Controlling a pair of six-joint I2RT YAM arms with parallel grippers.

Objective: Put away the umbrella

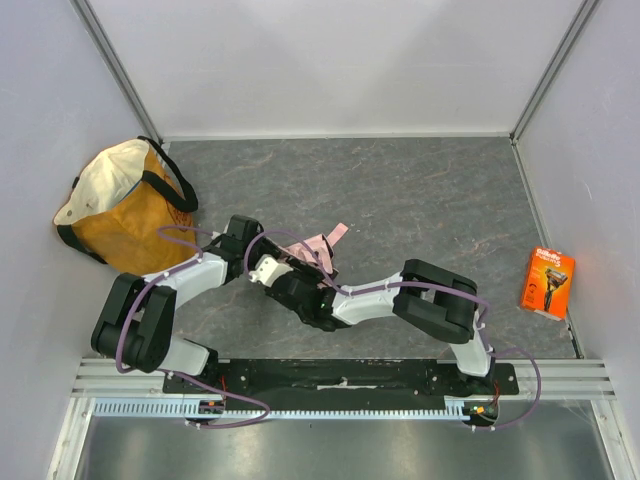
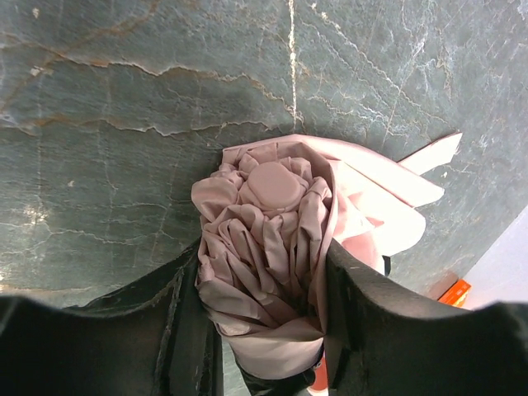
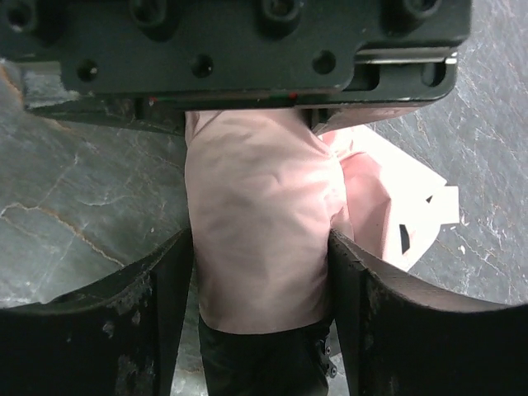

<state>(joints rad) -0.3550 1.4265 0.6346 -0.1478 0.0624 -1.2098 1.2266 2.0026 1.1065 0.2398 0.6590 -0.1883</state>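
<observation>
Loose fabric (image 2: pixel 381 216) sticks out past my left gripper's fingers, so my left gripper should open and retake the canopy (image 2: pixel 262 216) while my right gripper steadies the umbrella's handle end.
The pale pink folded umbrella (image 1: pixel 318 243) lies on the grey marbled table between both grippers, near the middle. My left gripper (image 1: pixel 262 262) is shut on its bunched canopy end (image 2: pixel 264 239), with a finger pressed against each side. My right gripper (image 1: pixel 303 285) is shut on the smooth pink body (image 3: pixel 260 223), just above the black handle end (image 3: pixel 264 363). The thin pink strap (image 1: pixel 338 232) and loose fabric (image 2: pixel 388 186) stick out to the right. The left gripper's black body (image 3: pixel 239 49) fills the top of the right wrist view.
An orange-and-cream tote bag (image 1: pixel 125 205) with black handles stands open at the far left against the wall. An orange razor package (image 1: pixel 547 283) lies at the right edge, also glimpsed in the left wrist view (image 2: pixel 452 290). Walls close in the left, back and right.
</observation>
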